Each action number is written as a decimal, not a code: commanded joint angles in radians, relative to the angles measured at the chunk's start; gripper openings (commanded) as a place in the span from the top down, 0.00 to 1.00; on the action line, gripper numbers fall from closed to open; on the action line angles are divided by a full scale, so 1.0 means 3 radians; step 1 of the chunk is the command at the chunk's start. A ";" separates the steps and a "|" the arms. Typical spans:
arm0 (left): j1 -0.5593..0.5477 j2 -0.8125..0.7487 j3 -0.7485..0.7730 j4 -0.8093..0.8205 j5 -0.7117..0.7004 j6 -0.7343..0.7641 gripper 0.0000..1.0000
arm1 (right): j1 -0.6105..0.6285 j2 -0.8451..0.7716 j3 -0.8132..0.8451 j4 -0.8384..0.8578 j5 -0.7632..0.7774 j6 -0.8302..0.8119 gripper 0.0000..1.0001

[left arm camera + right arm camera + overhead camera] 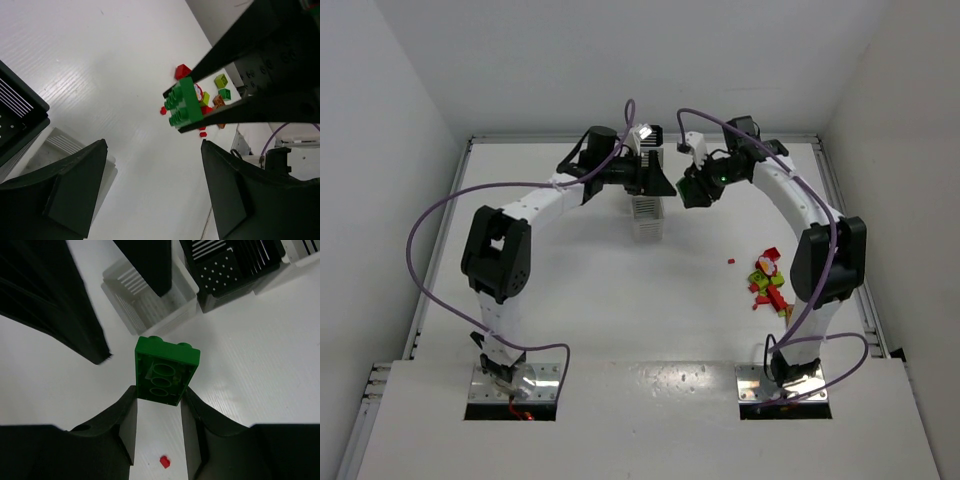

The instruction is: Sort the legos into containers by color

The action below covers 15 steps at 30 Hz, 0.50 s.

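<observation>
My open left gripper is standing between my right gripper's green brick and the containers, so that left gripper should take the brick to the far black container (653, 137).
My right gripper (160, 392) is shut on a green lego brick (165, 370), held above the table with its hollow underside toward the wrist camera. In the left wrist view the same green brick (182, 102) shows with its studs pointing left between the right arm's black fingers. Close beside it, my left gripper (154, 145) is open with only bare table between its fingers. In the top view both grippers, left (658, 186) and right (693, 190), meet near a white container (647, 215). A row of white and black containers (230, 265) lies just beyond the brick.
A pile of red, green, yellow and orange legos (770, 280) lies at the right, by the right arm's elbow. A lone red piece (731, 261) sits left of it. A black container (305, 250) shows at the row's far end.
</observation>
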 commanded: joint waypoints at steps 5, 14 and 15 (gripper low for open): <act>-0.0026 0.0081 0.0248 0.0017 -0.0055 -0.0011 0.18 | 0.0177 -0.0041 0.0166 0.0073 0.0015 0.0182 0.88; -0.0026 0.0112 0.0278 0.0017 -0.0024 -0.0011 0.28 | 0.0274 -0.0071 0.0166 0.0144 0.0117 0.0279 0.88; -0.0026 0.0112 0.0309 0.0017 0.0006 -0.0011 0.30 | 0.0305 -0.0071 0.0166 0.0175 0.0117 0.0279 0.88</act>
